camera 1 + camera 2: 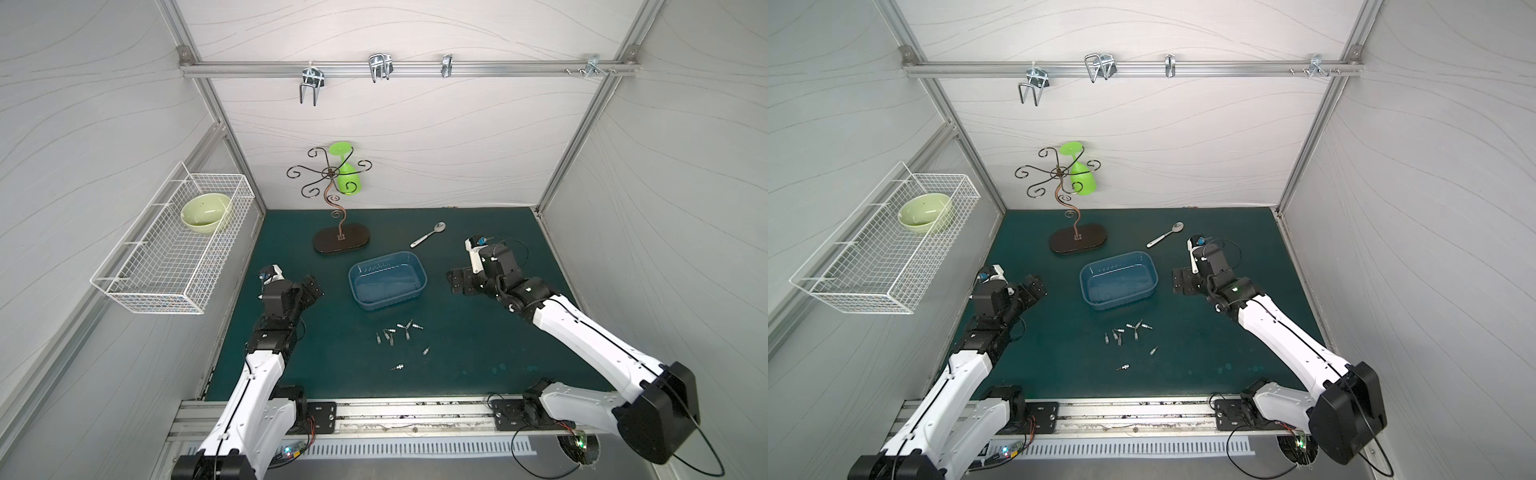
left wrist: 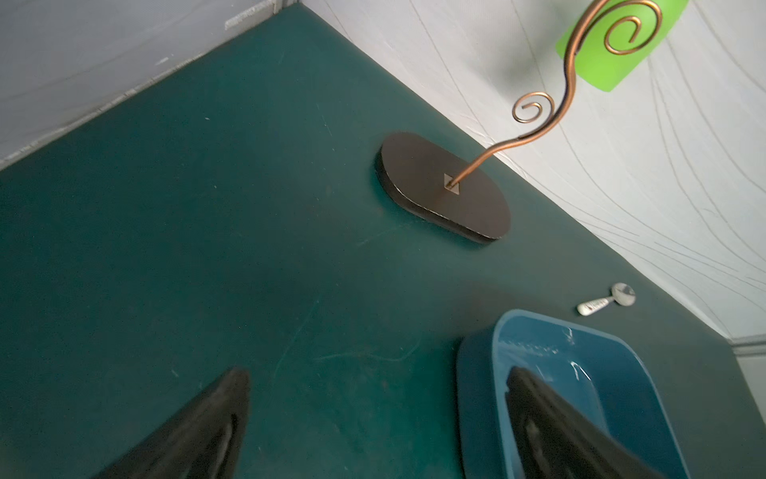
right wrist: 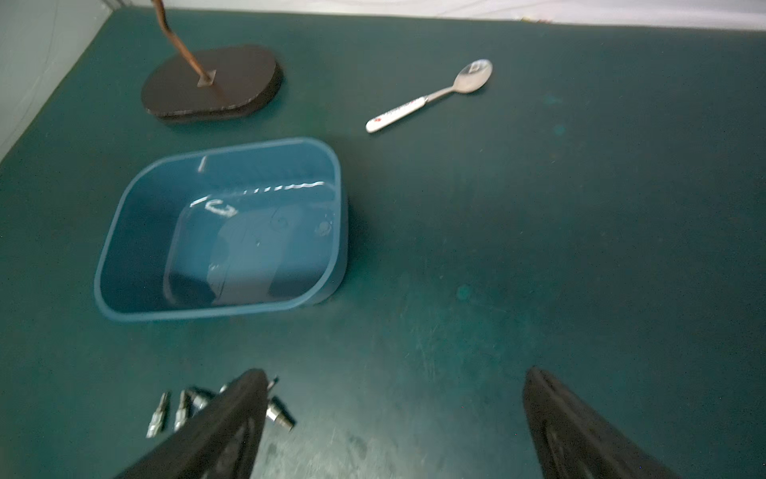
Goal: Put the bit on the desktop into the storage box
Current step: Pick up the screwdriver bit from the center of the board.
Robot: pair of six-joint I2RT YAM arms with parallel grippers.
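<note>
The lone bit nearer my right gripper (image 1: pixel 426 350) is clear of the bunched bits. I should keep moving my open fingers toward it until they straddle its body.
Several small silver bits (image 1: pixel 402 332) (image 1: pixel 1131 330) lie scattered on the dark teal desktop (image 1: pixel 478 353), just in front of the blue storage box (image 1: pixel 374 305) (image 1: pixel 1100 305). Nothing shows inside the box. My left gripper (image 1: pixel 314 287) (image 2: pixel 378 373) hovers open to the left of the box, whose wall (image 2: pixel 481 394) sits beside one finger. My right gripper (image 1: pixel 455 283) (image 3: pixel 396 372) hovers open to the right of the box (image 3: pixel 136 232). In the right wrist view some bits (image 3: pixel 279 414) peek out beside one finger, partly hidden by it. Neither gripper holds anything.
A copper wire stand (image 1: pixel 341 239) holding a green goblet (image 1: pixel 347 174) stands behind the box. A spoon (image 1: pixel 428 235) lies at the back right. A white wire basket (image 1: pixel 174 253) with a pale green bowl (image 1: pixel 205 210) hangs on the left wall.
</note>
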